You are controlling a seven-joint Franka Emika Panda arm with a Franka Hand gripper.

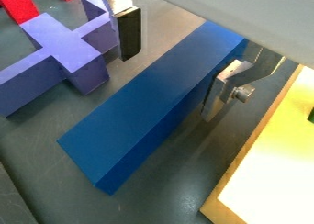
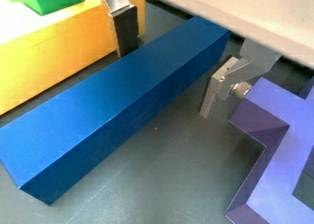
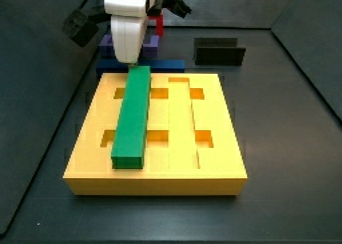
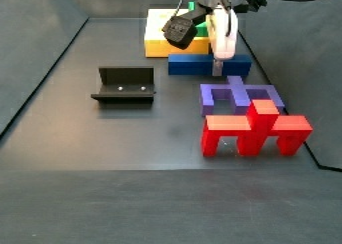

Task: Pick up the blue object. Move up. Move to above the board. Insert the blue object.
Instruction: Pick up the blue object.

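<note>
The blue object [image 3: 166,66] will go only partway into the empty groove when I insert it, because the green bar [image 3: 131,120] sticks up out of its groove.
The blue object [image 1: 147,113] lies flat on the dark floor between the board [image 1: 263,168] and a purple block [image 1: 55,58]; it also shows in a wrist view [image 2: 117,108] and in both side views [image 3: 158,64] [image 4: 203,65]. My gripper [image 1: 175,62] [image 2: 172,62] is low over the blue object and open. One finger stands on each side of the bar, with a gap at both. In a side view the gripper [image 3: 130,38] hangs just behind the yellow board [image 3: 214,138]. A green bar [image 3: 134,118] lies in one groove of the board.
The black fixture [image 4: 124,85] [image 3: 221,51] stands on the floor apart from the board. The purple block [image 4: 238,96] with a red piece [image 4: 254,131] sits right next to the blue object. Dark walls enclose the floor.
</note>
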